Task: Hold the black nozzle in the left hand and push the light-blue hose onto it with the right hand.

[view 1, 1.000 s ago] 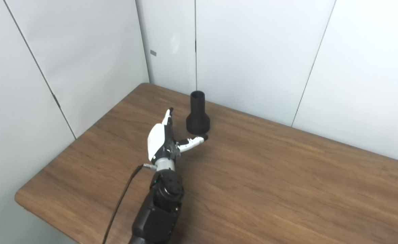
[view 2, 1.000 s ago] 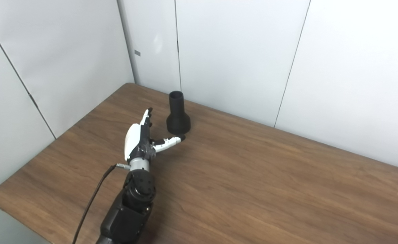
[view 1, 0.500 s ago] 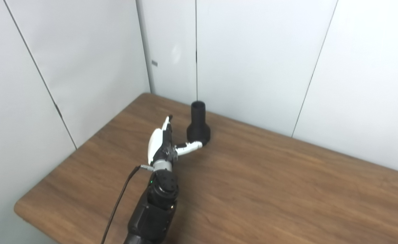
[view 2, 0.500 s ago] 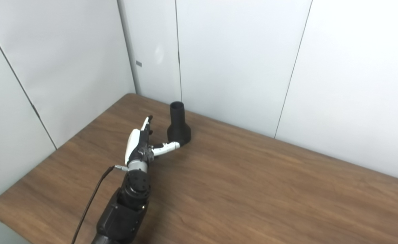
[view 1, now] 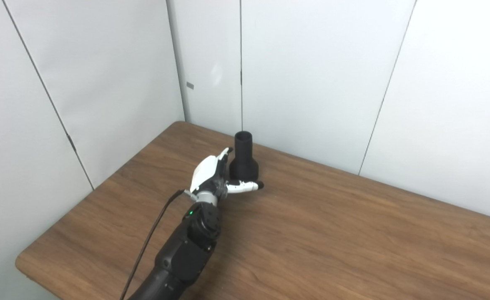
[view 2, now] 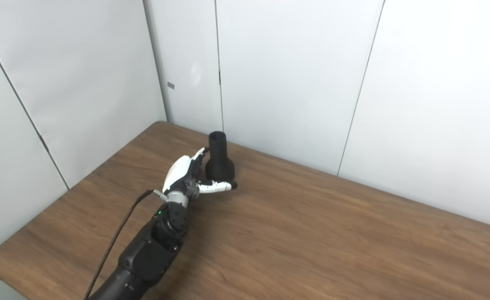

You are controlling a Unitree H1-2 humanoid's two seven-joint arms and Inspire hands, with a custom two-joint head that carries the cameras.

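Note:
The black nozzle's narrow neck (view 1: 243, 147) widens into a broad base, so the light-blue hose will come to a stop at that flare (view 1: 244, 161) when the robot pushes it on.
A black nozzle (view 1: 243, 157) stands upright on the brown table (view 1: 332, 233) near the back left corner, narrow neck up and wide base down. My left hand (view 1: 214, 175) is open right beside it. Its fingers lie along the nozzle's left side and its thumb crosses in front of the base. I cannot tell whether they touch the nozzle (view 2: 219, 158). The same left hand (view 2: 187, 175) shows in the right eye view. No light-blue hose is in view. My right hand is out of sight.
White wall panels (view 1: 311, 75) close the table in at the back and on the left, just behind the nozzle. The table's left edge (view 1: 94, 191) runs diagonally toward the near corner. A black cable (view 1: 149, 246) trails along my left forearm.
My left hand has reached forward and turned toward the nozzle, from short of its base to wrapping around its left side and front. The camera has tilted a little upward.

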